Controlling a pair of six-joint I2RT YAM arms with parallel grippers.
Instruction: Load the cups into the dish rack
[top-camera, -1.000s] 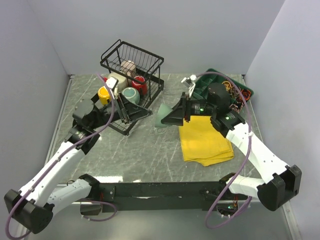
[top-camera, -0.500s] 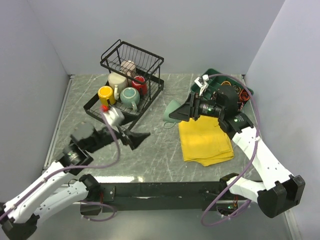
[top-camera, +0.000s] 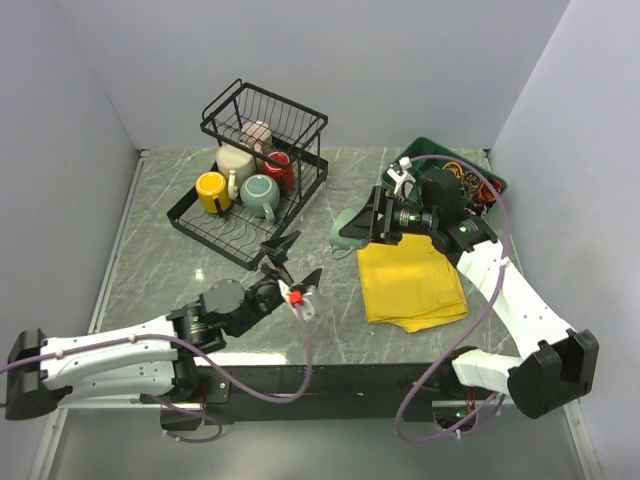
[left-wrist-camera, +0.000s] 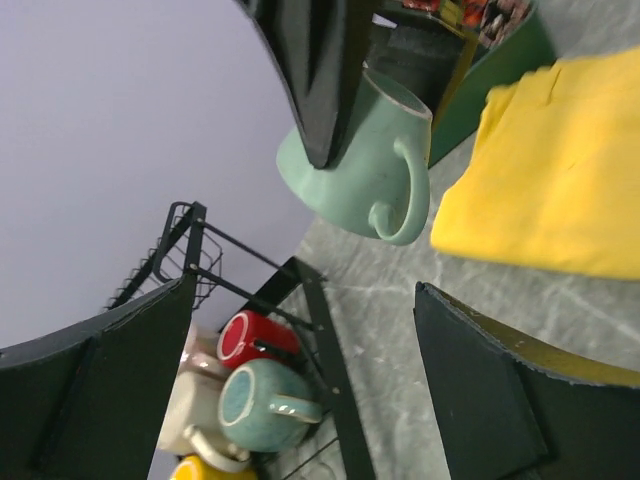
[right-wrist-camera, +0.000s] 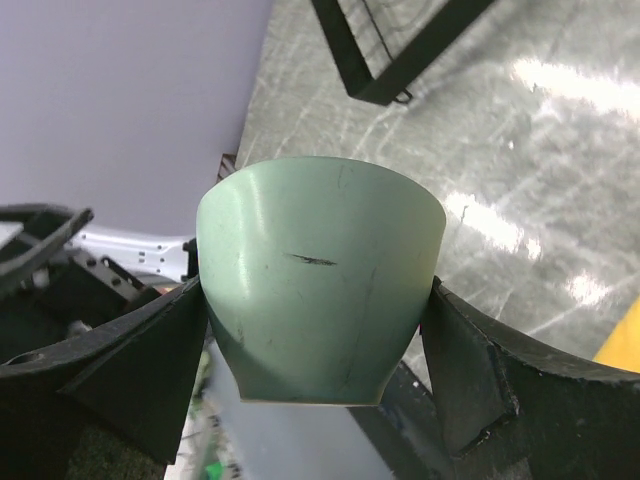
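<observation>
My right gripper is holding the green mug by its body, with the mug's handle crooked to my left gripper (left-wrist-camera: 409, 195), so my left gripper should line up straight and grab the handle.
The black wire dish rack (top-camera: 210, 240) stands at the back left. Its lower tier holds a yellow (top-camera: 211, 190), a teal (top-camera: 262, 194), a red (top-camera: 279, 170) and a cream mug (top-camera: 237, 160). A lilac-beige mug (top-camera: 258, 133) sits on the lower tier, under the upper basket. My right gripper (top-camera: 358, 228) is shut on a pale green mug (top-camera: 348, 228) and holds it above the table, right of the rack. In the right wrist view the mug (right-wrist-camera: 320, 270) fills the gap between the fingers. My left gripper (top-camera: 297, 262) is open and empty in front of the rack. The left wrist view shows the green mug (left-wrist-camera: 360, 160) and the rack (left-wrist-camera: 320, 330).
A yellow cloth (top-camera: 410, 280) lies on the table right of centre, under the right arm. A green compartmented tray (top-camera: 470, 180) with small items stands at the back right. Grey walls close in the left, back and right sides.
My left arm has pulled back from the rack to the near middle of the table, gripper open. My right gripper has carried the green mug slightly right and down.
</observation>
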